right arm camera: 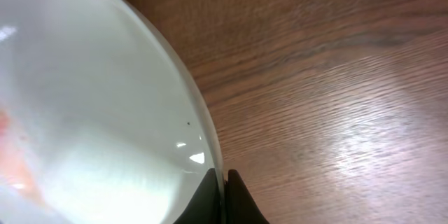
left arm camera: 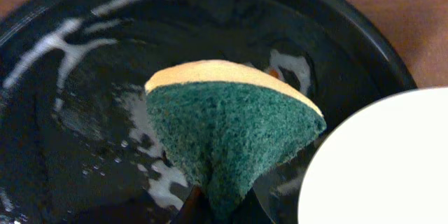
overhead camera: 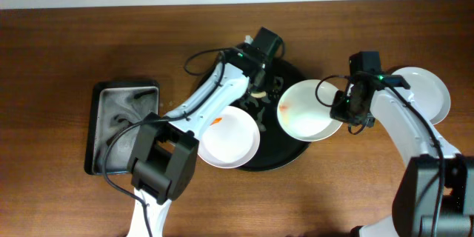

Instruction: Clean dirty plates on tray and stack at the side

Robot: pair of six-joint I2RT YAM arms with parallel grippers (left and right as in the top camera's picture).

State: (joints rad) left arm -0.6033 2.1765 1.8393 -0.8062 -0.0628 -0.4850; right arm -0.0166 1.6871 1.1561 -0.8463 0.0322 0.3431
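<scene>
The plate in my right gripper has an orange smear away from the sponge, so I should move the plate in under the sponge before I stack it.
The black round tray lies mid-table and fills the left wrist view. One plate with an orange smear rests on its front left rim. My right gripper is shut on the rim of a second plate with an orange smear, held over the tray's right side; the right wrist view shows that plate pinched between the fingers. A third plate lies on the table at the right. My left gripper is shut on a green and yellow sponge over the tray.
A rectangular black basin holding grey water stands at the left. Bare wooden table lies around the tray. A white plate edge shows at the lower right of the left wrist view.
</scene>
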